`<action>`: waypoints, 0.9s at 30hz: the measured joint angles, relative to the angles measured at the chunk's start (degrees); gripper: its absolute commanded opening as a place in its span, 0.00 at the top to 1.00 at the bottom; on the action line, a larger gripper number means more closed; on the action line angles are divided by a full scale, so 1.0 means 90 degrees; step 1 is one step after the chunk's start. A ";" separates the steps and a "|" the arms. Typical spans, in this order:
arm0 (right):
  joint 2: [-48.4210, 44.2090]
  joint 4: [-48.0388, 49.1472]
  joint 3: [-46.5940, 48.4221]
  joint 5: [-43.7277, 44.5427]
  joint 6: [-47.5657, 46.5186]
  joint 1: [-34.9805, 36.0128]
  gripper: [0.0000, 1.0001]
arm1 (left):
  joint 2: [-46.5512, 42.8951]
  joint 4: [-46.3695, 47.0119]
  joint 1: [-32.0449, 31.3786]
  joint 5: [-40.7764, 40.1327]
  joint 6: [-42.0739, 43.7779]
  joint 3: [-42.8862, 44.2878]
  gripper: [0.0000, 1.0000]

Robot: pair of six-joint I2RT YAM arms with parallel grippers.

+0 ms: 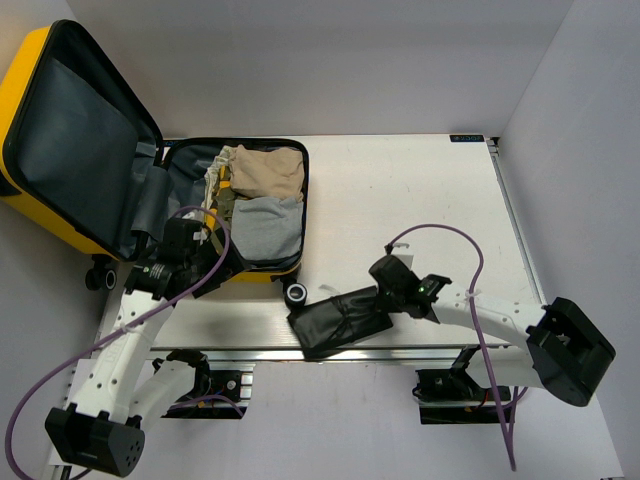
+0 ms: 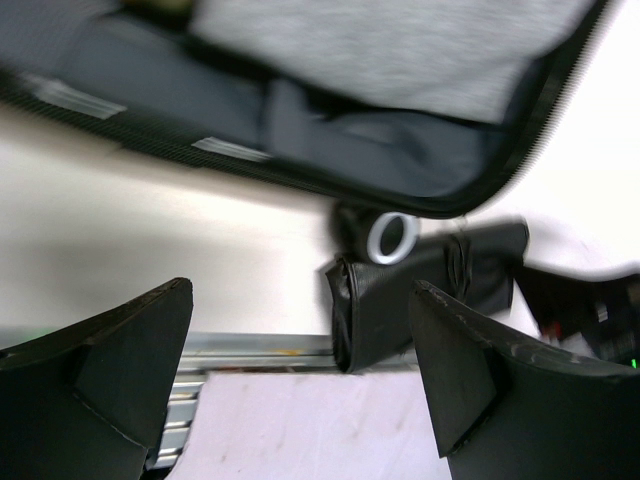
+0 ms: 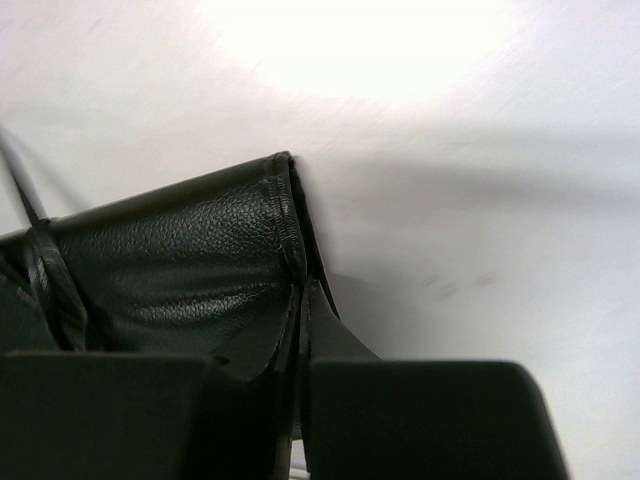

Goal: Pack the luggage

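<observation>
Next, my right gripper moves the pouch to the clear space (image 1: 355,240) next to the luggage and turns it for my left gripper, because the pouch hangs over the table's front rail (image 1: 318,354).
The yellow luggage (image 1: 22,95) lies open at the table's back left, its lid standing up with the dark lining showing. A tan garment (image 1: 268,170) and a grey garment (image 1: 268,228) lie in its base. My left gripper (image 1: 222,263) hovers at the base's near edge, open and empty (image 2: 300,290); the luggage's dark rim (image 2: 420,205) fills the top of the left wrist view. My right gripper (image 1: 373,298) is shut on the right edge of a flat black leather pouch (image 1: 335,322), its fingers (image 3: 400,420) pinching the seam of the pouch (image 3: 170,270).
A small black wheel with a white ring (image 1: 296,293) sits just left of the pouch, by the luggage's near corner (image 2: 388,236). The pouch overhangs the table's metal front rail (image 1: 400,340). Purple cables loop over both arms.
</observation>
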 measured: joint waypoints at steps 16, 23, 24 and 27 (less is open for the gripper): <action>0.4133 0.0857 0.4148 -0.0746 -0.5000 -0.2965 1.00 | 0.3259 0.1763 -0.0753 0.2191 0.1158 0.1984 0.02; 0.4386 0.1370 0.4796 -0.1282 -0.6652 -0.3111 0.33 | 0.5382 0.1681 -0.1574 0.2234 0.1909 0.4510 0.02; 0.4311 0.1430 0.4828 -0.1256 -0.6635 -0.3113 0.29 | 0.5809 0.1603 -0.1656 0.2239 0.2062 0.5008 0.02; 0.3837 0.1445 0.4789 -0.1175 -0.6251 -0.3184 0.26 | 0.7057 0.1355 -0.1814 0.2232 0.2552 0.6424 0.02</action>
